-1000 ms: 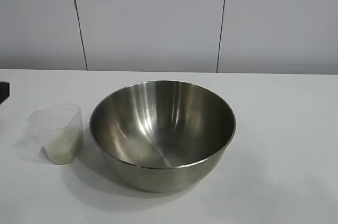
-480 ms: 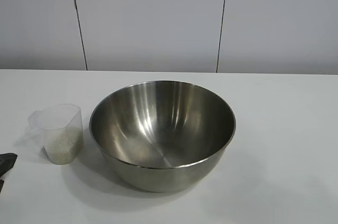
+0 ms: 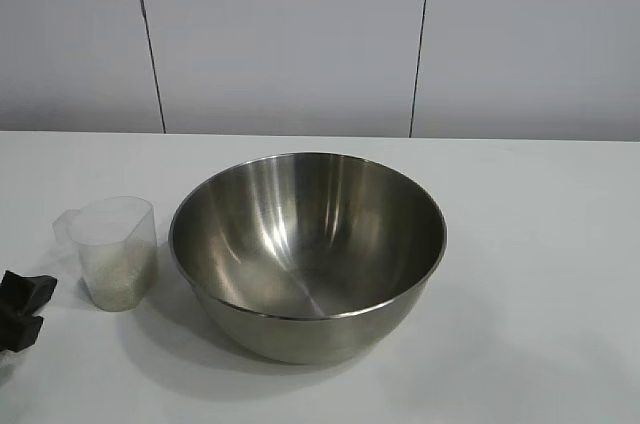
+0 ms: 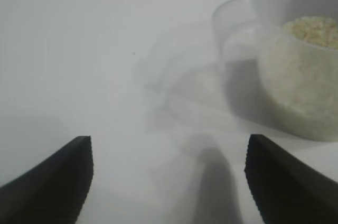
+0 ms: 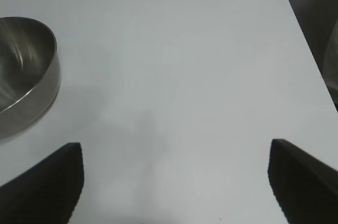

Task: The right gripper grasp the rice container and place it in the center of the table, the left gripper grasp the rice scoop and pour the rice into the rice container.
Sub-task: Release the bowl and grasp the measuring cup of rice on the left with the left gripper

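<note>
I expect the rice to run out freely and leave the clear rice scoop [image 3: 116, 252] almost empty when I pour, because loose grains [image 4: 316, 30] show inside the scoop.
The rice container [image 3: 307, 254], a big shiny steel bowl, stands in the middle of the white table [image 3: 540, 244]. Just left of it is the rice scoop [image 3: 115, 254], a clear plastic cup about half full of white rice [image 3: 118, 274]. My left gripper [image 3: 42, 304] pokes in at the left edge, open, a short way from the scoop and not touching it. In the left wrist view the gripper [image 4: 168, 139] holds nothing, and the scoop [image 4: 301, 81] with rice [image 4: 311, 28] lies ahead, off to one side. My right gripper [image 5: 175, 145] is open over bare table, away from the bowl [image 5: 21, 76].
A grey panelled wall [image 3: 290, 34] runs behind the table. In the right wrist view the table's rounded corner and side edge [image 5: 309, 49] lie beyond the right gripper. White tabletop stretches to the bowl's right.
The left gripper has dropped down at the left edge and moved right, closer to the scoop. Bowl and scoop have not moved.
</note>
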`<state>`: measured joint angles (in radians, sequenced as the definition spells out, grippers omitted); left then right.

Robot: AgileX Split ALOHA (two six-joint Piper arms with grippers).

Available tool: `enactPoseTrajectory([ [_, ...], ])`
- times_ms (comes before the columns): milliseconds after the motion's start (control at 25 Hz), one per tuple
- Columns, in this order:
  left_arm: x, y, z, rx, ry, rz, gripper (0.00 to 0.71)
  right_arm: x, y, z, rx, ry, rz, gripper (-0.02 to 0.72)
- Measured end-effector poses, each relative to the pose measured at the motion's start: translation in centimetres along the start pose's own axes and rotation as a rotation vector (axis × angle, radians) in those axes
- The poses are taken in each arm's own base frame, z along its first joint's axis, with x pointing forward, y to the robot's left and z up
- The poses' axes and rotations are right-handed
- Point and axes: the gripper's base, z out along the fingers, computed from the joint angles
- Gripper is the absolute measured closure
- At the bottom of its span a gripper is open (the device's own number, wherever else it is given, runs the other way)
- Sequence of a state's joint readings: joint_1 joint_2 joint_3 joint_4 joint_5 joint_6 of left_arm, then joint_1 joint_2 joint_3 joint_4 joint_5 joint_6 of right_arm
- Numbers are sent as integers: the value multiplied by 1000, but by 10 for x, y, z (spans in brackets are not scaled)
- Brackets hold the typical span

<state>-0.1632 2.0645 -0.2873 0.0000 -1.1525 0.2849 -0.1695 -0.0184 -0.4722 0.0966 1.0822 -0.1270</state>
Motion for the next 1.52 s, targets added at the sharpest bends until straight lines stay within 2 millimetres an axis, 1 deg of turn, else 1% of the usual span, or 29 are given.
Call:
enactPoseTrajectory([
  [120,-4,1,5,10,-22,4,140,0,0,0,0,0,0,54],
  [480,-26,7,26,-10,-120,10,140,0,0,0,0,1,0,54],
  [720,-34,9,34,-17,-155,13,144,0,0,0,1,2,2,54],
  [760,-34,9,35,-18,-157,13,161,0,0,0,1,2,2,54],
  [840,-35,9,35,-19,-159,13,248,0,0,0,2,2,2,54],
  [960,-35,9,35,-19,-159,13,495,0,0,0,2,2,2,54],
  [1040,-35,9,35,-19,-159,13,613,0,0,0,2,2,2,54],
  [1080,-35,9,35,-19,-159,13,650,0,0,0,2,2,2,54],
  [1120,-35,9,35,-19,-159,13,672,0,0,0,2,2,2,54],
  [1200,-35,9,35,-19,-159,13,691,0,0,0,2,2,2,54],
  [1520,-35,7,35,4,-167,21,698,0,0,0,2,0,2,54],
])
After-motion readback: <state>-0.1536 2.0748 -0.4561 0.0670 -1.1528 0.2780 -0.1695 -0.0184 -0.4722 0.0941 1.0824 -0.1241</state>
